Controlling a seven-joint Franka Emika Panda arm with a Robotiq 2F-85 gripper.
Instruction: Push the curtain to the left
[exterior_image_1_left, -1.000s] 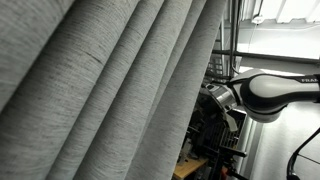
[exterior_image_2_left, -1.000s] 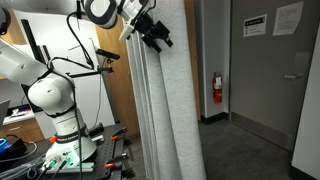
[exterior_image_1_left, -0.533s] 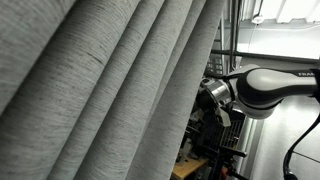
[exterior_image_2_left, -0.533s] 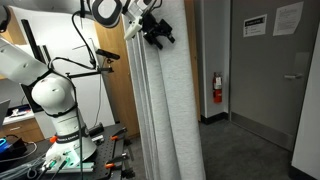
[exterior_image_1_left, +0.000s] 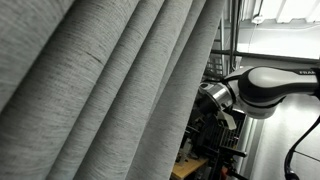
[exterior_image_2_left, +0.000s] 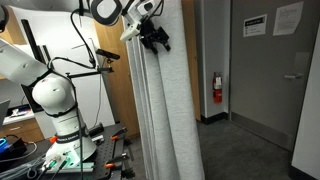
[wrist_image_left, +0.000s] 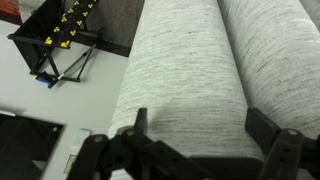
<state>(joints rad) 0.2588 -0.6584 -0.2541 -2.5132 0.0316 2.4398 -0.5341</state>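
My gripper's open fingers have a wide fold (wrist_image_left: 193, 98) lying loosely between them. Next, my gripper goes up and closes on the curtain higher up (exterior_image_2_left: 170, 10) before it moves the curtain along.
The heather-grey curtain (exterior_image_1_left: 110, 90) fills most of an exterior view with deep diagonal folds. In an exterior view it hangs as a tall pale column (exterior_image_2_left: 170, 110) from ceiling to floor. My gripper (exterior_image_2_left: 155, 38) is high up against the curtain's upper left edge. In the wrist view the gripper (wrist_image_left: 195, 130) is open, its two dark fingers either side of a rounded fold of the curtain (wrist_image_left: 185, 85), close to or touching the fabric. The arm's wrist (exterior_image_1_left: 225, 95) shows behind the curtain's edge.
The arm's white base (exterior_image_2_left: 55, 105) stands on a stand with cables to the left of the curtain. A wooden panel (exterior_image_2_left: 115, 80) is behind it. A grey door (exterior_image_2_left: 275, 70) and a fire extinguisher (exterior_image_2_left: 217, 88) are to the right. A black bracket is clamped to the table.
The gripper has shifted slightly along the curtain's upper edge, up and then a little back. The curtain has barely moved.
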